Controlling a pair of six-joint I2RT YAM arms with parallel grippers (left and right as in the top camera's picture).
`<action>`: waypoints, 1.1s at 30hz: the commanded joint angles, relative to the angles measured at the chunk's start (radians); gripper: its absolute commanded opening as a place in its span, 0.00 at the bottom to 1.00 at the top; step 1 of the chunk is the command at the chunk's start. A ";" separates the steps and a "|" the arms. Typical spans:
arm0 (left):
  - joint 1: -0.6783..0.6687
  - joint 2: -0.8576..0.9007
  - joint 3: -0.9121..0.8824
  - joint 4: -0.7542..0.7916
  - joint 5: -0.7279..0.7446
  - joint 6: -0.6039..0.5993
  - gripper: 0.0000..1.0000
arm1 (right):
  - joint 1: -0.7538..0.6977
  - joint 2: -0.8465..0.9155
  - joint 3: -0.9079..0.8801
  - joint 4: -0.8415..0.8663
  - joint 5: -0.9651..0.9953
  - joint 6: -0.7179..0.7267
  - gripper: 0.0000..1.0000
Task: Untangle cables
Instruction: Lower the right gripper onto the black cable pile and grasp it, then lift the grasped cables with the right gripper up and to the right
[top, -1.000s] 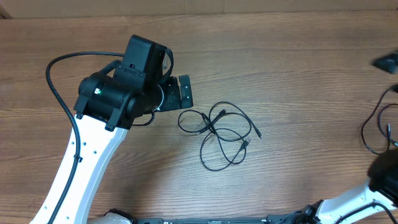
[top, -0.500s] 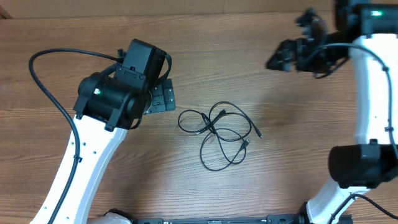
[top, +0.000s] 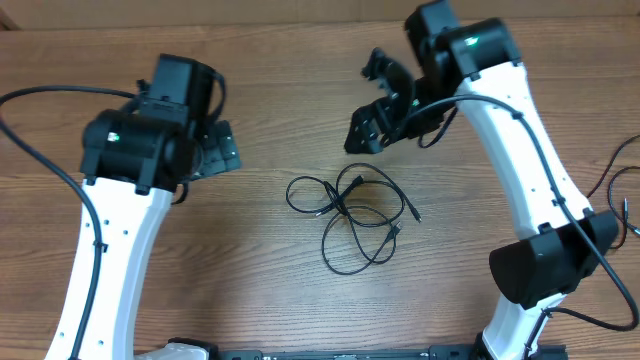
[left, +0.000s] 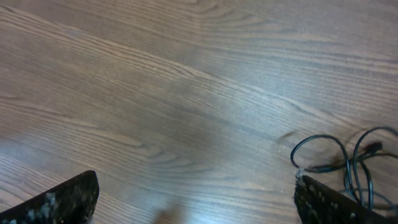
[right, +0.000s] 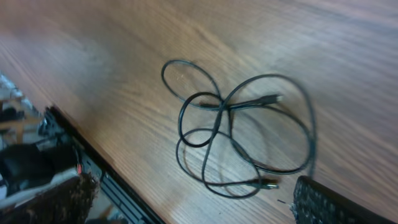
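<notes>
My right gripper will loosen the cables into a wider loop when it pulls, because the loops cross loosely with open gaps between them.
The cables are thin black cords with small plug ends, tangled in overlapping loops on the wooden table in the middle of the overhead view. They also show in the right wrist view and at the right edge of the left wrist view. My left gripper is open and empty, to the left of the cables; its wide-apart fingers frame bare wood. My right gripper is open and empty, above and just behind the cables, with the tangle between its fingers in the right wrist view.
The table's front edge with a black rail lies to the left of the cables in the right wrist view. Thicker black arm wires loop at the left and at the far right edge.
My right arm has swung in from the far right to over the cables. My left arm has drawn back to the left, away from the cables. The cables have not moved.
</notes>
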 joint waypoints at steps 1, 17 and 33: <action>0.053 -0.008 0.011 -0.001 0.088 0.089 1.00 | 0.034 0.006 -0.085 0.024 -0.045 -0.001 1.00; 0.092 -0.008 0.011 0.005 0.114 0.086 1.00 | 0.190 0.006 -0.488 0.412 -0.158 -0.002 1.00; 0.092 -0.008 0.011 0.005 0.114 0.086 1.00 | 0.217 -0.013 -0.562 0.544 -0.156 0.178 0.04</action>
